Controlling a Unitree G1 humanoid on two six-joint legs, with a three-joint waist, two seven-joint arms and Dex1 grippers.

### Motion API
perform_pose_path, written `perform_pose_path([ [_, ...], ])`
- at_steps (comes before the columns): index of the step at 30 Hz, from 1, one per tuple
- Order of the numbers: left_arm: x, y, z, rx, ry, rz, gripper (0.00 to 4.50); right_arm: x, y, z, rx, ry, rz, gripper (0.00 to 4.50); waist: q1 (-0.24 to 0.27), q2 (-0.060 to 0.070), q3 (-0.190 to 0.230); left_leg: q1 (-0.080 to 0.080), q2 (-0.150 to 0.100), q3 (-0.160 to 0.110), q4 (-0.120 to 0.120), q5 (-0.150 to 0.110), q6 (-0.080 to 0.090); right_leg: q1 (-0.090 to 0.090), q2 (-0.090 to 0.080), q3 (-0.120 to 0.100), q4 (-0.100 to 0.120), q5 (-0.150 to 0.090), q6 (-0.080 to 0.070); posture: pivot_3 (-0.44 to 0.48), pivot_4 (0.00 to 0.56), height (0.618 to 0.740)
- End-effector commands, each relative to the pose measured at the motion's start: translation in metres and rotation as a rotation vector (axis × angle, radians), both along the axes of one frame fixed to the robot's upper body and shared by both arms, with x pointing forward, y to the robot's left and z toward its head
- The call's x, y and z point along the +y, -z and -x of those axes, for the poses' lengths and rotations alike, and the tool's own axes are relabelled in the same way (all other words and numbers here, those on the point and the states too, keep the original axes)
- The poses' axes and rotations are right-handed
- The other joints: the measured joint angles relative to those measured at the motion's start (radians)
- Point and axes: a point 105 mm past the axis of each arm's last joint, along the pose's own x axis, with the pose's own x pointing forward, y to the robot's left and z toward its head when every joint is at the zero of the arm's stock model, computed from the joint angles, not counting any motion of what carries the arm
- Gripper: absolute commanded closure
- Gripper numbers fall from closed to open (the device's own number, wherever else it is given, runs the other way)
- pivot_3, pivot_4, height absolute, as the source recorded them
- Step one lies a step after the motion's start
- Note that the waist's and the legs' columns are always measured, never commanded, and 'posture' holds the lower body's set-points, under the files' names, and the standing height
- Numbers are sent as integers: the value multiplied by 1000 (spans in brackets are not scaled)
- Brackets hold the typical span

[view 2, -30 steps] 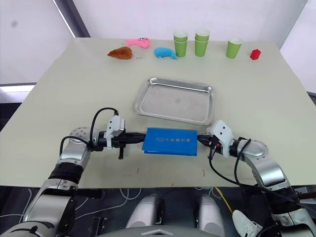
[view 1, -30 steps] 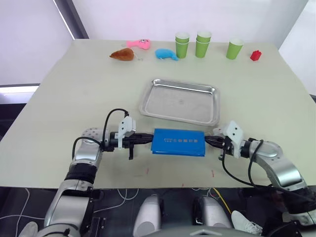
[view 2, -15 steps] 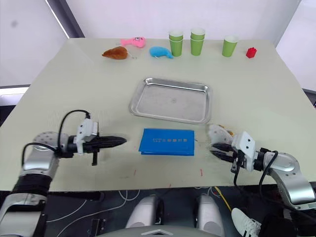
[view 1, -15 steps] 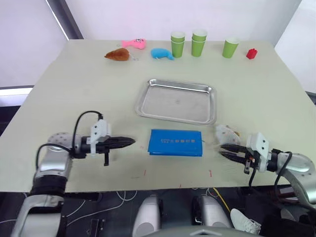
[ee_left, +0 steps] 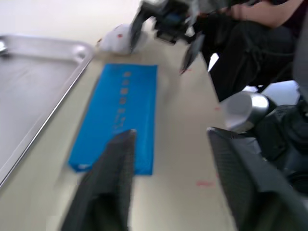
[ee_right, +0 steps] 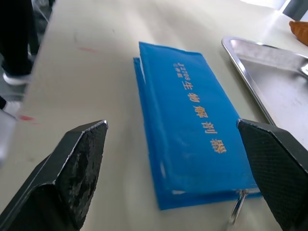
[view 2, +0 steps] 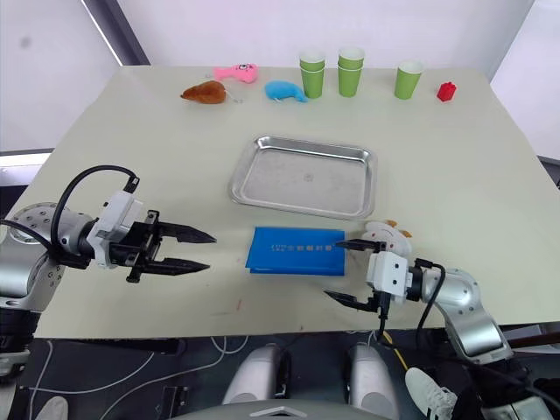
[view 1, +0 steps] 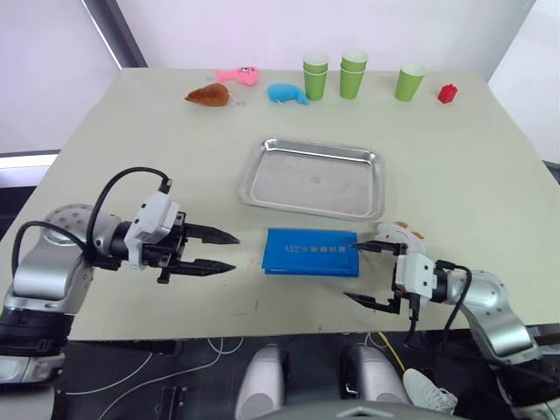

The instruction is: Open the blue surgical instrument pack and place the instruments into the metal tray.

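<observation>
My gripper is going to turn the blue surgical instrument pack (view 1: 311, 253) up on edge. The pack will stay straight, because the long edges (view 1: 306, 275) are straight and its cover lies flat.
The blue surgical instrument pack (view 1: 311, 252) lies flat and closed on the table, just in front of the metal tray (view 1: 315, 179), which holds nothing. The instruments are hidden. My left gripper (view 1: 229, 252) hovers open to the left of the pack, a short gap away, fingertips pointing at it. At the pack's right end, my right gripper (view 1: 353, 272) stands wide open and close to the pack without touching it. In the right wrist view the pack (ee_right: 192, 125) lies between the fingers (ee_right: 72, 178), with a small metal ring at its near corner. The left wrist view shows the pack (ee_left: 120, 115) ahead.
Along the far edge stand green cups (view 1: 353, 74), a red block (view 1: 448, 94), and brown (view 1: 208, 95), pink (view 1: 238, 77) and blue plush toys (view 1: 287, 94). A small white and orange object (view 1: 398, 234) lies by my right gripper. The table's front edge is close.
Both grippers were shut at the pack's two ends. They have pulled away sideways and opened, and the pack has stayed flat in place.
</observation>
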Motion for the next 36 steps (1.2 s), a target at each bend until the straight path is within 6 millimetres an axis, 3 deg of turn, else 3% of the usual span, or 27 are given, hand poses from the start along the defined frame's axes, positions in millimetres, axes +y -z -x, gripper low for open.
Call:
perform_pose_path([
  [1, -4, -6, 9, -7, 84, 2, 378, 4, -5, -11, -137, -13, 14, 0, -1, 0, 0, 0, 0, 0, 0, 0, 0, 0, 0, 0, 0, 0, 0, 0, 150, 739],
  [3, -3, -6, 9, -9, 87, -3, 21, 5, -3, -14, -150, -29, 24, 0, -2, 0, 0, 0, 0, 1, 0, 0, 0, -1, 0, 1, 0, 0, 0, 0, 150, 739],
  [14, 6, -8, 14, -8, 64, -13, 21, 3, 11, -25, -149, -51, 66, 0, -7, 1, 1, 1, 0, 4, 0, 0, 0, -1, 1, 5, 0, 0, 0, 0, 150, 739],
  [18, 10, -6, 16, -14, 55, -26, 0, 2, 13, -24, -123, -69, 65, 1091, -6, 1, 1, 1, 0, 4, 0, 0, 0, -1, 1, 6, 1, 0, 0, 0, 150, 739],
  [20, 12, -5, 17, -17, 49, -26, 0, 2, 13, -24, -115, -73, 61, 2206, -7, 1, 1, 1, 0, 4, 0, 0, 0, -1, 1, 7, 1, 0, 0, 0, 150, 739],
  [22, 12, -6, 17, -25, 45, -16, 0, 2, 12, -24, -113, -77, 58, 2619, -7, 1, 1, 2, 0, 5, 0, 0, 0, -1, 1, 7, 1, 0, 0, 0, 150, 739],
  [23, 12, -6, 16, -30, 43, -11, 0, 2, 11, -24, -112, -78, 57, 3236, -7, 1, 1, 2, 0, 5, 0, 0, 0, -1, 1, 7, 1, 0, 0, 0, 150, 739],
  [25, 12, -5, 17, -32, 41, -8, 0, 1, 11, -24, -107, -80, 58, 3819, -7, 1, 1, 2, 0, 5, 0, 0, 0, -1, 1, 7, 1, 0, 0, 0, 150, 739],
  [26, 12, -5, 17, -31, 41, -9, 0, 1, 11, -24, -105, -81, 58, 4314, -7, 1, 1, 2, 0, 5, 0, 0, 0, -1, 1, 7, 1, 0, 0, 0, 150, 739],
  [31, 12, -3, 16, -42, 32, 1, 0, 0, 4, -19, -82, -96, 30, 4468, -6, 1, 1, 2, 0, 5, 0, 0, 0, -1, 1, 7, 1, 0, 0, 0, 150, 739],
  [36, 13, -2, 16, -51, 29, 0, 0, 0, -12, 0, 40, -174, -13, 4468, -3, 1, 1, 2, 0, 5, 0, 0, 0, -1, 1, 8, 1, 0, 0, 0, 150, 739],
])
